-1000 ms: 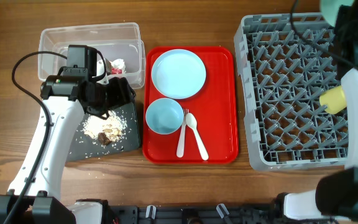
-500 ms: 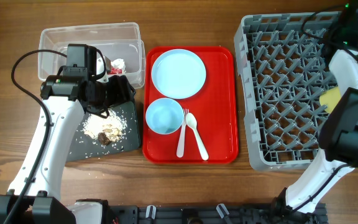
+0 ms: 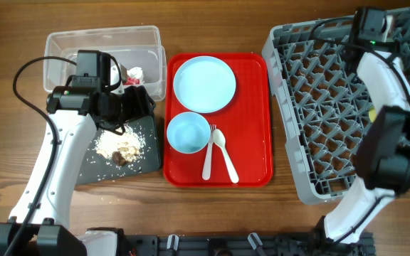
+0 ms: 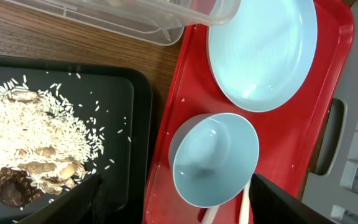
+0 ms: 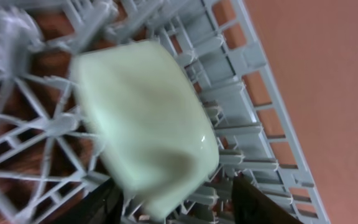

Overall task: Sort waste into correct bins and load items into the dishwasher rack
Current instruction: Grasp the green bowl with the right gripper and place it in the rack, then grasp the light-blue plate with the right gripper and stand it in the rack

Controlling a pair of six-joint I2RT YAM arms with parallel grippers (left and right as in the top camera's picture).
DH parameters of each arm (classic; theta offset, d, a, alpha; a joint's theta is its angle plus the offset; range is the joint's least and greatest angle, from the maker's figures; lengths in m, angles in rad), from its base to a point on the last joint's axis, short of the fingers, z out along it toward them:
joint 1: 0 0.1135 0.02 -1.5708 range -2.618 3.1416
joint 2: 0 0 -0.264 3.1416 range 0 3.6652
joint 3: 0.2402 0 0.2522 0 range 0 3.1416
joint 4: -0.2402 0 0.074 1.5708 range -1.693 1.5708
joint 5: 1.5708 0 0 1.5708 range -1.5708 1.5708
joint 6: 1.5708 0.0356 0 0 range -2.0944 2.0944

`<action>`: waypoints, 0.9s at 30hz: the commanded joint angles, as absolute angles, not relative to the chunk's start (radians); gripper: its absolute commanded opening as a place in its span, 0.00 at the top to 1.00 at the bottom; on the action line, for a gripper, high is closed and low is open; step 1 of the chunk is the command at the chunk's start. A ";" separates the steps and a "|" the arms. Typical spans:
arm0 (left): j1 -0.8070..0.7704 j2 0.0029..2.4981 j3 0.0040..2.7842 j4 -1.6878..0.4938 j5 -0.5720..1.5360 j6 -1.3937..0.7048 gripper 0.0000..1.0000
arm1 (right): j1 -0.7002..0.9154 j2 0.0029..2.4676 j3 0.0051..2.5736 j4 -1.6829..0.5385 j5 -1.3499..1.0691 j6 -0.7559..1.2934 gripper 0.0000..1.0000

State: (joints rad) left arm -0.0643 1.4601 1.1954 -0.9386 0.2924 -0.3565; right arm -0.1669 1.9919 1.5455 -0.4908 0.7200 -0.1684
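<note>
My right gripper should continue to the pale blue plate's free rack-side rim [image 3: 233, 91] and close there, as the mint green bowl [image 5: 151, 115] is resting in the rack.
In the right wrist view a mint green bowl [image 5: 145, 124] lies blurred on the grey dishwasher rack [image 5: 36, 112], its lower edge between the spread fingers of my open right gripper [image 5: 179, 202]. My left gripper [image 4: 185, 208] hangs open and empty above the black tray. The pale blue plate [image 3: 204, 84], white fork [image 3: 208, 153] and spoon [image 3: 224, 151] lie on the red tray. Rice scraps [image 3: 123, 146] sit in the black tray [image 3: 95, 167]. Tissue and red wrapper [image 3: 134, 75] lie in the clear tub [image 3: 70, 50]. Only a sliver of the yellow cup [image 3: 371, 114] shows.
The red serving tray [image 3: 255, 107] lies between the bins and the rack [image 3: 319, 107], which sits skewed on the wooden table. My right arm [image 3: 383, 78] reaches across the rack's far right side. Loose rice grains lie scattered in the black tray.
My right gripper has opened, letting go of the mint green bowl. The right arm swung toward the rack's far corner, and the rack turned askew. The left arm has not moved.
</note>
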 commanded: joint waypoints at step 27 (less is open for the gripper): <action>-0.061 1.444 1.198 -0.945 0.286 -0.347 0.24 | 0.335 2.100 1.622 -0.670 -0.030 0.352 0.96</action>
State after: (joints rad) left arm -0.0643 1.4601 1.1954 -0.9405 0.2924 -0.3565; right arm 0.3794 2.1548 1.5654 -0.6563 -0.0551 0.3584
